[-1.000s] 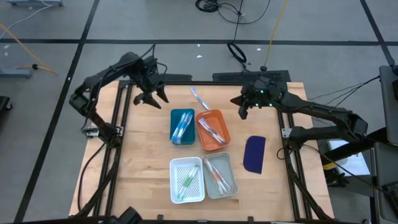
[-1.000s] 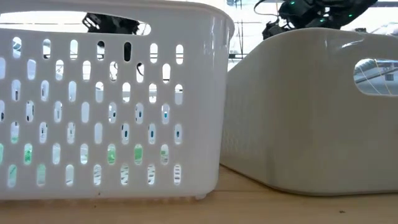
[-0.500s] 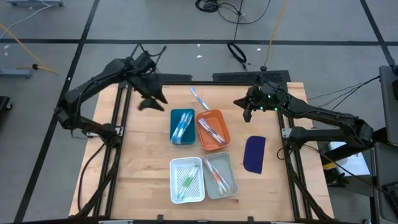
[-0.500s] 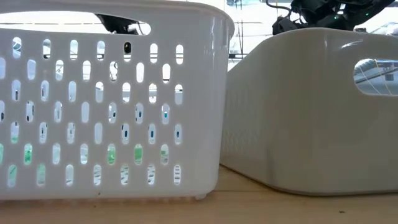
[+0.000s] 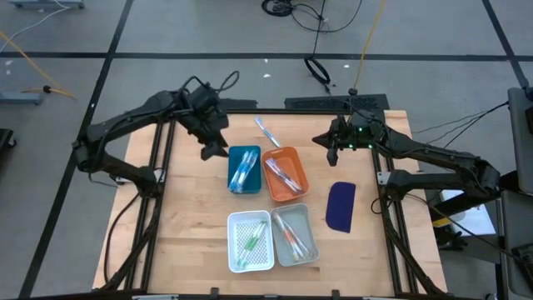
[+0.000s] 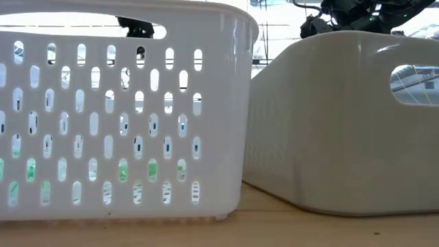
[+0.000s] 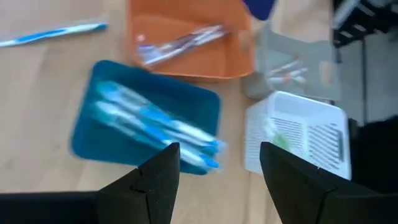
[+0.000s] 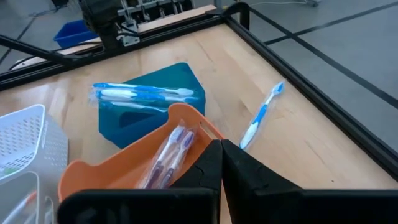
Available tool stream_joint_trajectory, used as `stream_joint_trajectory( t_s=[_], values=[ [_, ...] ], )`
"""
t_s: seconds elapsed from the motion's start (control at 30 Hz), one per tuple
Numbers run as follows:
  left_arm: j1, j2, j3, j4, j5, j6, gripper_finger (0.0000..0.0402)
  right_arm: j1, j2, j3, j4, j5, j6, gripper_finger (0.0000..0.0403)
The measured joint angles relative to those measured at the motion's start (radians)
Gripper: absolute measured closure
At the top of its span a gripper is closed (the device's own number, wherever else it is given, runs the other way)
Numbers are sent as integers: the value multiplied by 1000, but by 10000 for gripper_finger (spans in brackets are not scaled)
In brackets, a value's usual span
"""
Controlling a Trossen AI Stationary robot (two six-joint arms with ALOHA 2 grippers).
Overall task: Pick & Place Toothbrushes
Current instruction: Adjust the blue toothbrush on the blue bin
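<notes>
The toothbrushes' handle ends [image 5: 235, 189] stick out over the blue tray's rim, so the robot's left gripper should go back over the handles [image 5: 241, 177] and settle the toothbrushes inside.
One loose white-and-blue toothbrush [image 5: 266, 132] lies flat on the wooden table beyond the trays; it also shows in the wrist views [image 7: 53, 34] [image 8: 261, 118]. Blue-accented toothbrushes [image 7: 152, 127] lie in the blue tray [image 5: 244, 169], and others in the orange tray [image 5: 285, 173], the white perforated tray [image 5: 251, 242] and the grey tray [image 5: 296, 235]. My left gripper [image 5: 212, 140] hovers open by the blue tray's far left corner, its fingers [image 7: 165, 171] apart above the wood just left of that tray. My right gripper [image 5: 331, 150] hangs shut [image 8: 221, 165] to the right of the orange tray, holding nothing.
A dark blue flat oblong piece [image 5: 341, 207] lies right of the trays. A black frame [image 5: 166, 167] runs along the table's sides. In the low view the white tray's wall [image 6: 123, 116] and the grey tray's wall [image 6: 343, 123] block nearly everything. Bare wood lies left of the trays.
My left gripper has swung from above the table's far left part toward the blue tray, moving right and slightly nearer, and it has turned about on the way while staying open. My right gripper has risen a little. The toothbrushes and trays have kept their places.
</notes>
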Motion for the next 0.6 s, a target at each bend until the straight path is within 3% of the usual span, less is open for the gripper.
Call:
stream_joint_trajectory(
  t_s=[0.23,0.43,0.6],
  values=[
    [-97,-2,0,21,1,13,179,0,-68,-63,9,0,30,403],
    [-160,-2,0,21,1,6,179,0,-155,-165,183,-22,110,403],
    [-227,-2,0,23,-43,-54,179,0,-184,-203,197,-27,144,403]
  ],
)
